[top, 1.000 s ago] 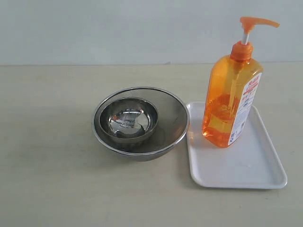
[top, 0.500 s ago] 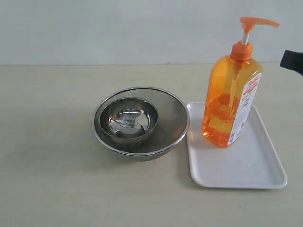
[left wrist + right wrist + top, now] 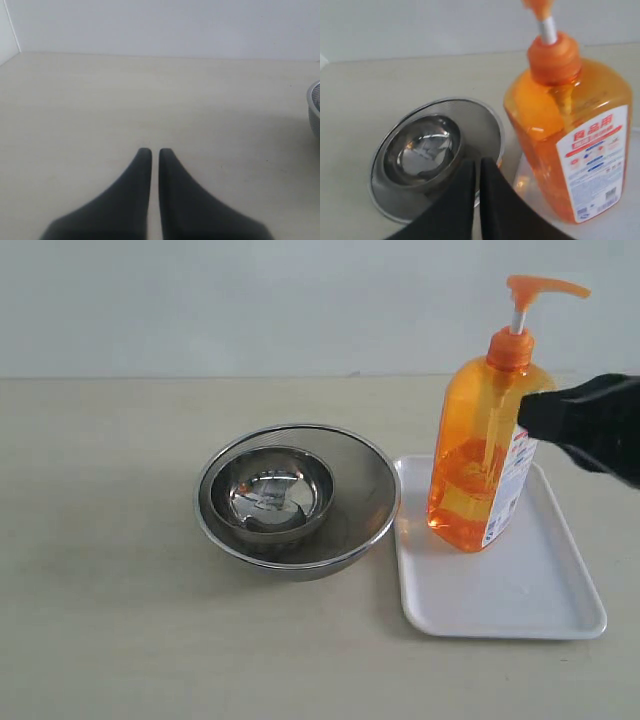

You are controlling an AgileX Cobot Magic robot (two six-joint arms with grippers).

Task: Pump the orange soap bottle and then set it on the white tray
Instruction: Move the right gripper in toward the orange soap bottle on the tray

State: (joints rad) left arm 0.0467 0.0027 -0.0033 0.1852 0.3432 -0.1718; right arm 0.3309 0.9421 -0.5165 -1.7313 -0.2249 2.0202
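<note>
The robot's right gripper is closed next to the orange soap bottle's shoulder (image 3: 535,377), so it should move back, open wide and go around the bottle's body (image 3: 475,445) before it lifts the bottle.
The orange soap bottle (image 3: 485,455) stands upright on the far part of the white tray (image 3: 500,585), its pump head (image 3: 540,287) raised on the white stem. Coming in from the right edge, my right gripper (image 3: 530,415) is shut and empty, its black tip in front of the bottle's upper right shoulder; I cannot tell whether it touches. In the right wrist view the bottle (image 3: 570,130) fills the side beside the shut right gripper (image 3: 478,163). My left gripper (image 3: 151,151) is shut over bare table, not visible in the exterior view.
Two round steel bowls, a small one (image 3: 270,492) nested inside a large one (image 3: 345,525), sit just left of the tray, almost touching its rim. The large bowl's edge (image 3: 315,107) shows in the left wrist view. A pale wall backs the beige table.
My right gripper has entered from the right edge and moved leftward up to the bottle's shoulder. The bottle, tray and bowls have not moved.
</note>
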